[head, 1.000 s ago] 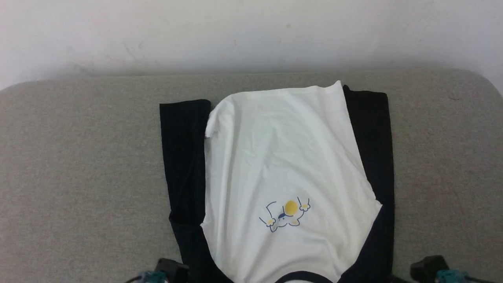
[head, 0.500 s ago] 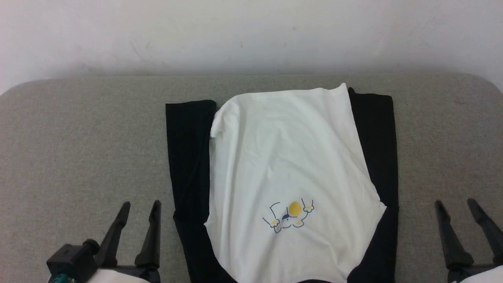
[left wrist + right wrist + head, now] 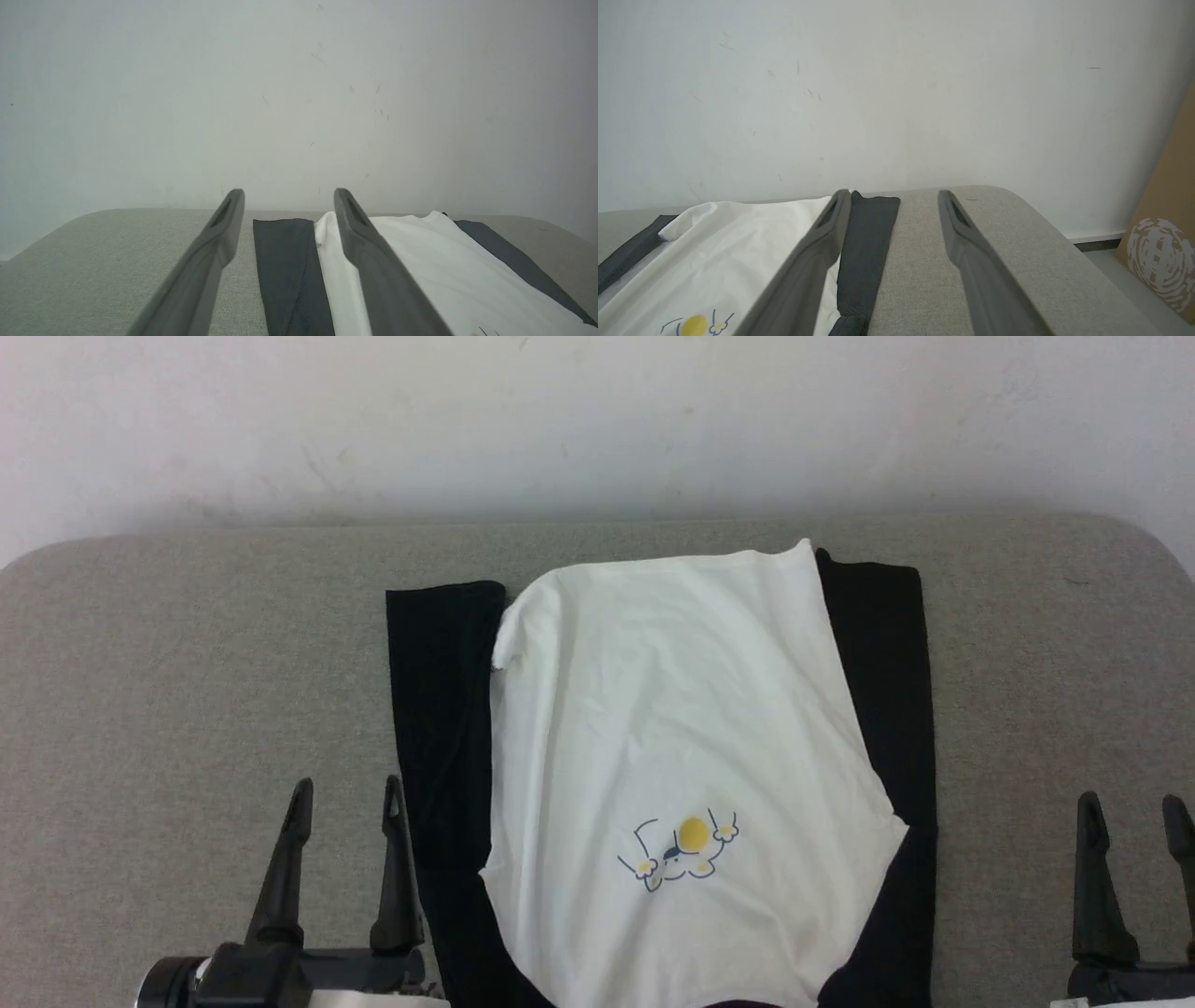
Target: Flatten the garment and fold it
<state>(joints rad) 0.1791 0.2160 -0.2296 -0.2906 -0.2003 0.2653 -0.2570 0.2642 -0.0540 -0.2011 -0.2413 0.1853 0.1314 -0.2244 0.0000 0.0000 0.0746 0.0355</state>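
Observation:
My left gripper is about to carry the black sleeve across, and the white body [image 3: 672,739] should stay flat, because the sleeve's far end [image 3: 445,605] lies loose next to the white corner.
The garment [image 3: 672,747] lies spread on the grey cushioned surface [image 3: 187,691], white body in the middle, a black sleeve folded straight along each side, and the blue-and-yellow cartoon print near my side. My left gripper [image 3: 347,795] stands open at the lower left, just left of the left black sleeve, holding nothing. At the lower right my right gripper [image 3: 1131,807] is open too, well right of the right sleeve. The left wrist view shows the garment [image 3: 420,261] past the open fingers [image 3: 373,261]. In the right wrist view the garment [image 3: 738,252] lies left of the open fingers [image 3: 812,261].
A white wall [image 3: 597,420] rises right behind the surface's far edge. The surface's right end rounds off, and a brown cardboard panel [image 3: 1167,242] leans beyond it at floor level. Bare grey surface extends on both sides of the garment.
Both grippers have risen from the bottom edge into fuller view, fingers apart, the right one opening wider. The garment lies as before; the camera shifted slightly.

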